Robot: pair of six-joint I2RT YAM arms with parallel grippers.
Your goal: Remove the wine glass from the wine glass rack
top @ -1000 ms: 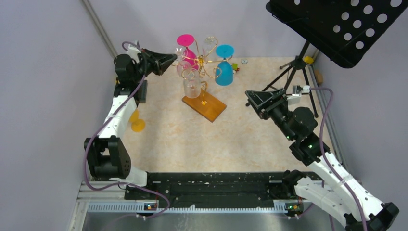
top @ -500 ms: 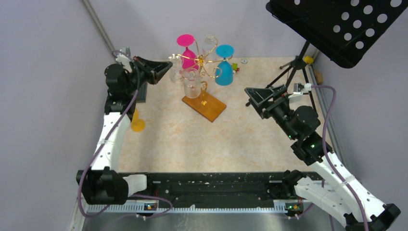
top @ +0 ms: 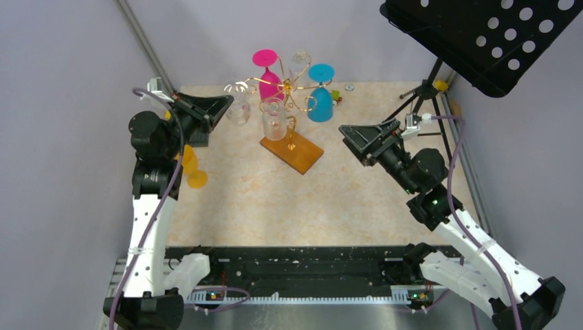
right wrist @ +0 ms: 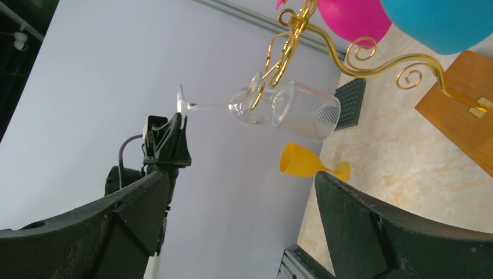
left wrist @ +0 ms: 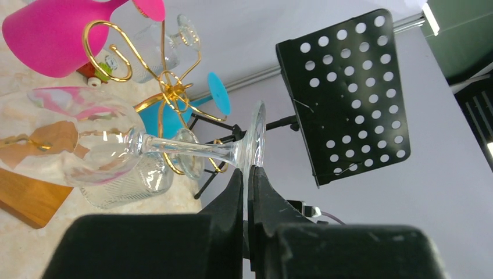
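Note:
My open right gripper keeps moving toward the stem (left wrist: 190,148) and closes there, because my left gripper is pinching the clear wine glass's foot (left wrist: 254,136) and the glass's stem is free.
The wine glass rack (top: 291,88), gold wire on an orange-brown wooden base (top: 297,155), stands at the back centre. A pink glass (top: 268,74), a blue glass (top: 320,100) and a clear ribbed glass (top: 273,121) hang on it. My left gripper (top: 227,103) is shut on the foot of a clear wine glass (top: 238,111), held in the air just left of the rack's arms. The left wrist view shows the foot disc (left wrist: 256,138) pinched between my fingers (left wrist: 232,186). My right gripper (top: 354,141) is open and empty, right of the rack.
A yellow glass (top: 192,169) stands upright on the table at the left. A black block (top: 199,135) sits near the left arm. A black perforated music stand (top: 481,34) on a tripod (top: 419,103) overhangs the back right. Small items lie behind the rack.
My left arm has drawn back to the left with the clear wine glass, away from the rack's arms. My right gripper has shifted slightly left and up.

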